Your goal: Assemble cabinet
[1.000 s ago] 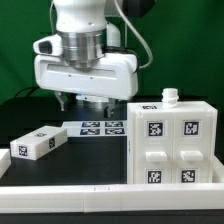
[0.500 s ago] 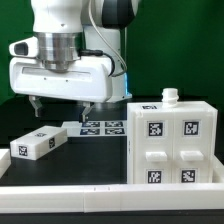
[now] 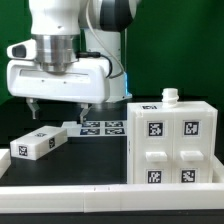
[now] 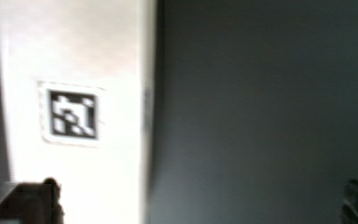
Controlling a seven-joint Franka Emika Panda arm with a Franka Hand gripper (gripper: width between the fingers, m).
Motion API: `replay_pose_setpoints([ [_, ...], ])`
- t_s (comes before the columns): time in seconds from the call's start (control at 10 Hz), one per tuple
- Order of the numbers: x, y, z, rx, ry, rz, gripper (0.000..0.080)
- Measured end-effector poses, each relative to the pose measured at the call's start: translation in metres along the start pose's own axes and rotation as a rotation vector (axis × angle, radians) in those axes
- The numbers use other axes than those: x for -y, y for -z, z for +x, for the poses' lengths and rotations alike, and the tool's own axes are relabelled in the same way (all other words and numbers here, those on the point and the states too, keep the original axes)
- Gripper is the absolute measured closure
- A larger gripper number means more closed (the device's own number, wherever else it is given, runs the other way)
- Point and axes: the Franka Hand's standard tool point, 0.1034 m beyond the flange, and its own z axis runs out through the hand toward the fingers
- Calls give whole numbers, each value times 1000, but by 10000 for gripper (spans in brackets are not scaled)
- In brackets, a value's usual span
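The small white knob [image 3: 170, 95] sticks up from the cabinet body. The white block [image 3: 40, 142] will therefore cover the knob and spin around when I turn it.
The cabinet body [image 3: 170, 140], a white box with a two-panel front bearing tags and a small white knob [image 3: 171, 96] on top, stands at the exterior view's right. A loose white block [image 3: 38, 142] with tags lies on the black table at the left. My gripper [image 3: 58, 108] hangs open and empty above the block, its fingers [image 3: 33, 106] apart and clear of it. In the wrist view the block [image 4: 78, 110] shows as a white strip with one tag, nearer one fingertip [image 4: 34, 203] of the gripper [image 4: 197, 205].
The marker board [image 3: 102, 128] lies flat on the table between the block and the cabinet body. A white rail [image 3: 100, 196] runs along the table's front edge.
The arm moved to the exterior view's left, from above the marker board to above the loose block, then held nearly still. The jaws stayed open.
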Motion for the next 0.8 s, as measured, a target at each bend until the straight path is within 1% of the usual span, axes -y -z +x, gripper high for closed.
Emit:
replay_pose_setpoints([
  [0.1,-14,-5,0,-4,-14,-4,3],
  [0.2,-22,-9,-2,3,-15,-4,3],
  [0.3,-26,-10,-2,5,-19,-4,3],
  [0.6,-26,-17,-1,15,-16,-11,3],
  [0.8,-28,-30,-2,9,-8,-28,3],
])
